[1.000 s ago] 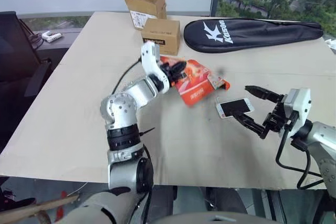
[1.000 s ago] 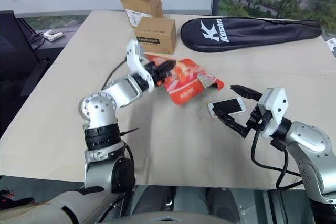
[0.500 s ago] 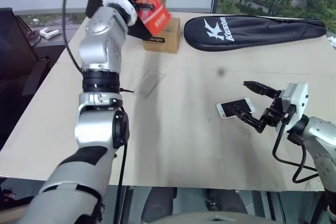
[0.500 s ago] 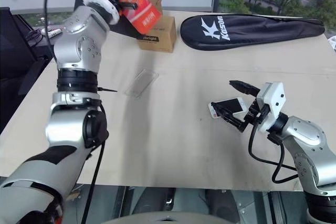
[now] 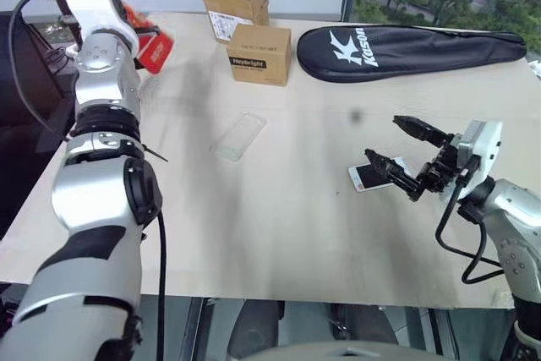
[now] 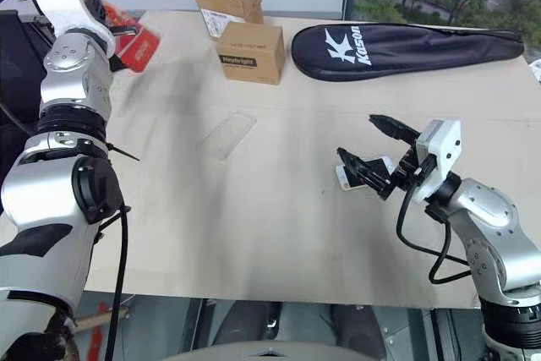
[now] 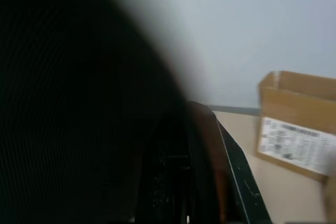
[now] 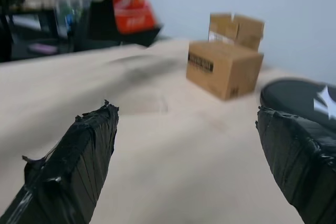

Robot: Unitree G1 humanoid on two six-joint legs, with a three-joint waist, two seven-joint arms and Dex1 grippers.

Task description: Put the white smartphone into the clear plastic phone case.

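Observation:
The robot's left gripper has the red-orange packet (image 5: 155, 48) far from the phone case, so it should keep moving to the table's edge (image 5: 59, 153) by the dark furniture and let the packet go there.
The white smartphone (image 5: 363, 177) lies flat on the tan table, right of centre. My right gripper (image 5: 385, 139) hovers just above it, open, one black finger (image 5: 389, 168) crossing over the phone and nothing held. The clear plastic phone case (image 5: 238, 135) rests bare on the table's middle, well left of the phone. Raised over the table's far left corner, my left gripper (image 5: 133, 24) is shut on a red-orange packet (image 5: 152, 46); its fingers are mostly hidden behind the arm.
Two cardboard boxes (image 5: 234, 2) (image 5: 260, 54) stand at the back centre. A long black racket bag (image 5: 406, 50) lies along the back right. Dark furniture (image 5: 25, 65) sits past the table's left edge.
My left arm has swung the red-orange packet up off the table's middle and out to the far left, uncovering the clear case. The right gripper has risen a little and stays open over the phone.

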